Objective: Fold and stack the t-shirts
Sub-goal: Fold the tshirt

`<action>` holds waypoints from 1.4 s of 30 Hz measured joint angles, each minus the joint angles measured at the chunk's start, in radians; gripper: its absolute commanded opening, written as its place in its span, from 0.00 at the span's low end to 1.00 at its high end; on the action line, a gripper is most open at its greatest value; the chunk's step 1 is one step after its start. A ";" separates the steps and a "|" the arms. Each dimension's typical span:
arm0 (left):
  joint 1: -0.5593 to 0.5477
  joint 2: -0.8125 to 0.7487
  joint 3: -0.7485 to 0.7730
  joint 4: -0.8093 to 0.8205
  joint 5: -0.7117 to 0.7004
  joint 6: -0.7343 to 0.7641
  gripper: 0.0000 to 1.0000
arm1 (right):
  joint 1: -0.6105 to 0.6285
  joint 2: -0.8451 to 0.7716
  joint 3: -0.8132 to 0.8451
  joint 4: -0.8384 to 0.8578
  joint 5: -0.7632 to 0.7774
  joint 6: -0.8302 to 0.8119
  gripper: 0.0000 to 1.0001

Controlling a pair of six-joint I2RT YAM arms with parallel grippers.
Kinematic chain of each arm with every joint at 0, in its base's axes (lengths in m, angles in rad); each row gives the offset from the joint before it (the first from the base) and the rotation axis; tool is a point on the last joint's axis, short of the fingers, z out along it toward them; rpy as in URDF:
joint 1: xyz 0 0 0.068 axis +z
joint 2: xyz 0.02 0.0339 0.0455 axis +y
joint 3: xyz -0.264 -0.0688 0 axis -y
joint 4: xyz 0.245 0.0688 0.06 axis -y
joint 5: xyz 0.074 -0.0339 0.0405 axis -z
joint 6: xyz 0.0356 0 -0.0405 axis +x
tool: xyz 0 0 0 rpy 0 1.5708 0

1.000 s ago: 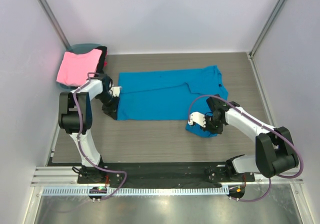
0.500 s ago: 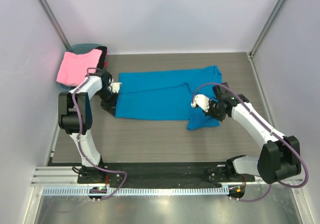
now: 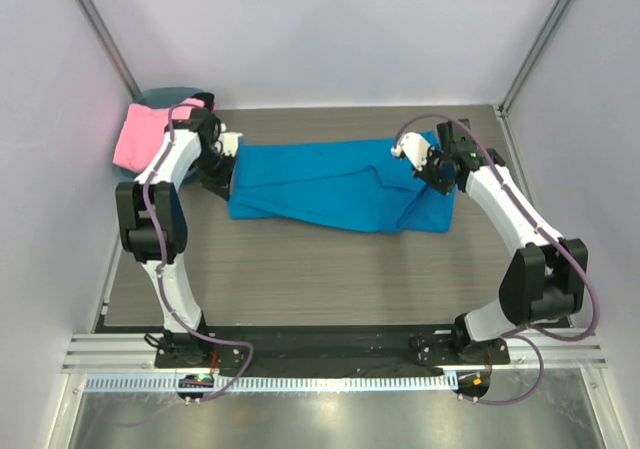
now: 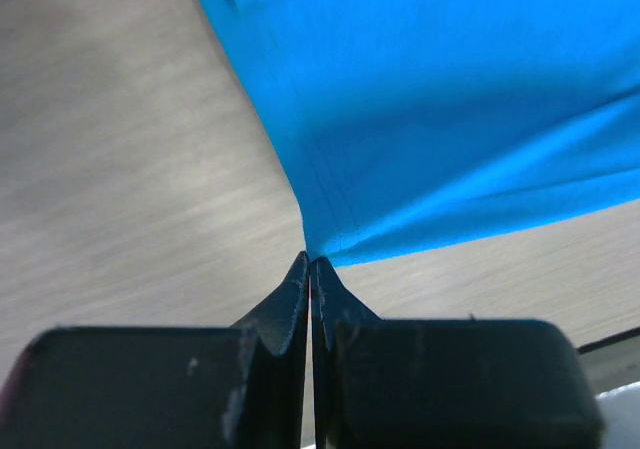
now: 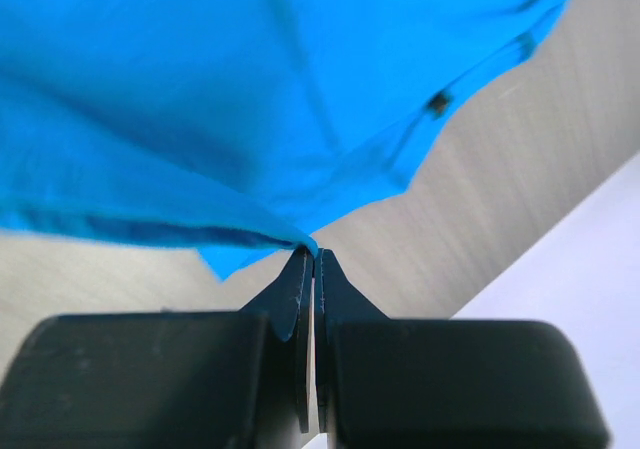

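Note:
The blue t-shirt's lifted edge (image 3: 416, 197) is in my right gripper, just short of the t-shirt's far edge (image 3: 429, 136). I should keep carrying it outward until the two edges meet, and then let go.
A blue t-shirt (image 3: 335, 181) lies across the far middle of the table, its near edge lifted and folded toward the back. My left gripper (image 3: 226, 164) is shut on the shirt's left edge; in the left wrist view (image 4: 311, 260) the cloth (image 4: 430, 109) hangs from the closed fingertips. My right gripper (image 3: 428, 165) is shut on the shirt's right edge; in the right wrist view (image 5: 314, 252) the blue fabric (image 5: 220, 99) drapes away from the tips. A folded pink t-shirt (image 3: 145, 134) lies on a pile at the far left.
Under the pink shirt sit a dark garment (image 3: 207, 104) and a teal one (image 3: 165, 96). Grey walls close in the table on the left, back and right. The wooden table (image 3: 300, 269) shows in front of the shirt.
Both grippers have carried the shirt's near edge from the middle of the table toward the back. The shirt is now folded over into a narrower band.

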State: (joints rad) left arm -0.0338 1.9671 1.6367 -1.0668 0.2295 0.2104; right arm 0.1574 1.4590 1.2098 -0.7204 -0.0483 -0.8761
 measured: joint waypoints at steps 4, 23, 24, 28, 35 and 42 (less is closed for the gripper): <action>-0.001 0.062 0.106 -0.016 -0.002 0.010 0.00 | -0.019 0.101 0.117 0.031 0.012 0.025 0.01; -0.002 0.196 0.309 -0.053 -0.056 0.008 0.02 | -0.039 0.560 0.608 0.127 0.071 0.104 0.01; -0.002 0.204 0.319 -0.052 -0.061 0.007 0.06 | -0.039 0.577 0.622 0.128 0.074 0.105 0.01; -0.003 0.231 0.344 -0.050 -0.095 0.007 0.34 | -0.039 0.636 0.666 0.138 0.101 0.114 0.25; -0.005 0.234 0.344 -0.043 -0.171 0.000 0.40 | -0.042 0.676 0.712 0.154 0.182 0.169 0.38; -0.007 0.133 0.287 -0.034 -0.137 0.002 0.33 | -0.092 0.477 0.478 0.072 0.080 0.201 0.39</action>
State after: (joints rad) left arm -0.0406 2.0998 1.9240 -1.1007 0.0925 0.2127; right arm 0.0650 1.9362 1.6882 -0.6487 0.0319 -0.6746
